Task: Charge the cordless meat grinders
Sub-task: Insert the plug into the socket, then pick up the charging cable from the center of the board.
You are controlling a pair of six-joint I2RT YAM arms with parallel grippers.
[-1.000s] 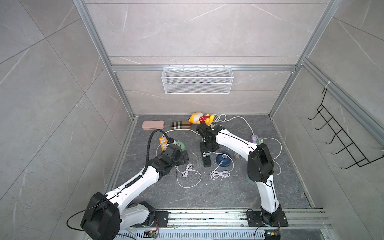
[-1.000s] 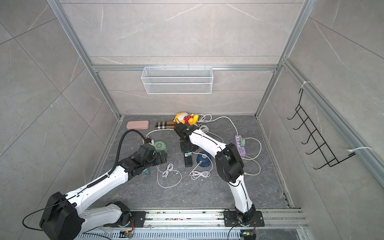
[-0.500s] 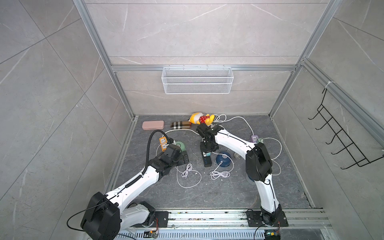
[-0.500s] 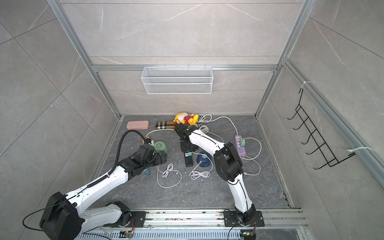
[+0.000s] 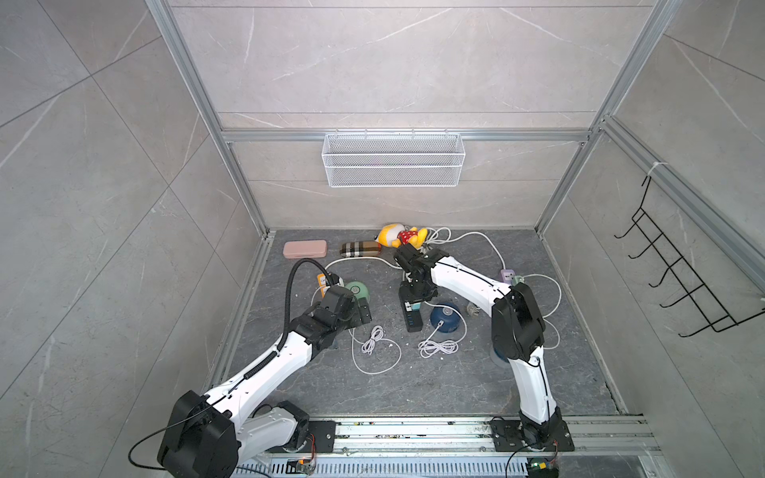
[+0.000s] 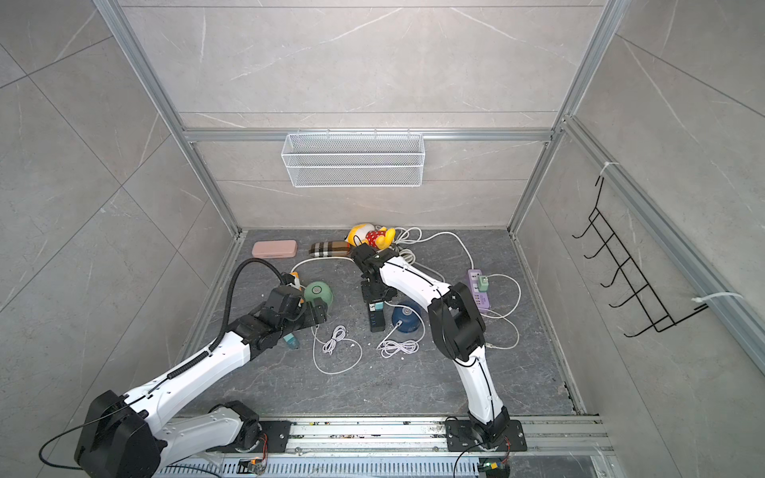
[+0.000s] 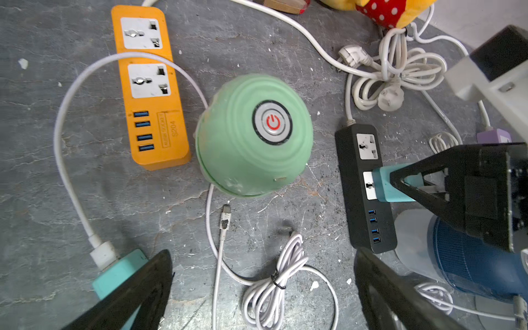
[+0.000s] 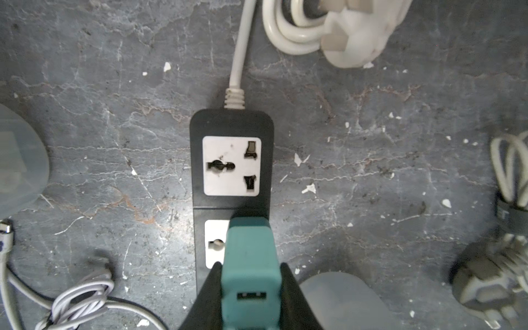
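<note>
The robot's left gripper should go down next until it closes behind the cable's tip [image 7: 219, 255], because the loose cable end [image 7: 225, 217] lies clear of the bundle and in line with the gripper's open fingers.
The mint green meat grinder [image 7: 254, 137] stands between the orange power strip [image 7: 151, 85] and the black power strip [image 7: 365, 185]; both top views show it [image 5: 358, 289] [image 6: 318, 293]. A dark blue grinder [image 5: 445, 318] [image 6: 405, 318] sits just right of the black strip [image 8: 233, 160]. My right gripper [image 8: 251, 297] [image 5: 416, 304] is shut on a teal plug adapter [image 8: 248, 257], whose front end meets the strip's second socket; I cannot tell if the prongs are in. My left gripper [image 7: 264, 254] [image 6: 316, 312] hangs open above a white cable bundle [image 7: 280, 274], close to the green grinder.
Another teal adapter [image 7: 120, 271] with a white cable lies by my left finger. A loose cable end [image 7: 225, 217] lies near the green grinder. A purple power strip [image 5: 508, 275] lies on the right; a plush toy [image 5: 399, 236], plaid case [image 5: 360, 248] and pink case [image 5: 305, 249] line the back.
</note>
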